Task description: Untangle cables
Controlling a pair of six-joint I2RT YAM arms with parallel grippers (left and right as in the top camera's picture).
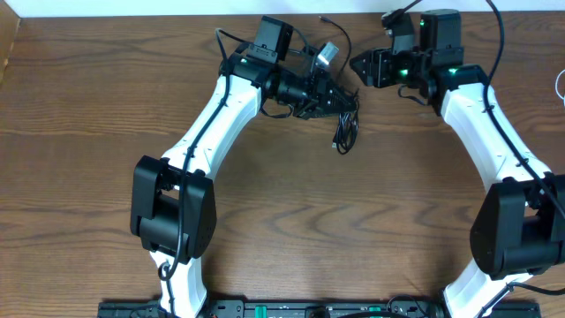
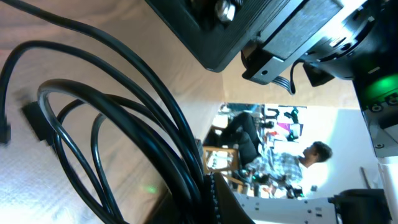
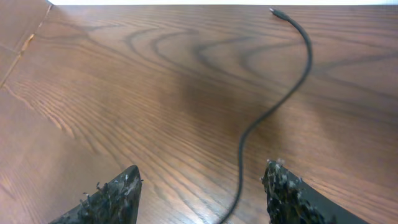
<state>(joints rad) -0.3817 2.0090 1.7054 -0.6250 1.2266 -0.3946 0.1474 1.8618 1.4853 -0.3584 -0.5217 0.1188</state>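
Observation:
My left gripper should put the bundle down, open and take one strand of cable to pull out, because it is pinching several black loops of the bundle [image 1: 347, 132] together.
A bundle of thin black cables [image 1: 346, 131] hangs in the air over the back middle of the wooden table, with loops trailing toward the front. My left gripper [image 1: 340, 97] is shut on the bundle's upper part. In the left wrist view the black loops [image 2: 124, 118] run into the jaws [image 2: 214, 199] at the bottom. One black strand [image 1: 342, 37] arcs toward the table's far edge. My right gripper [image 1: 357, 64] is open just right of the bundle and faces it. In the right wrist view a single thin black cable with a small plug end [image 3: 292, 93] runs between the open fingers [image 3: 202, 190], not held.
The table's far edge [image 1: 177, 18] meets a white wall close behind both grippers. A thin white cord [image 1: 561, 84] shows at the right edge. My right arm's black housing [image 2: 261, 31] hangs close above the bundle in the left wrist view.

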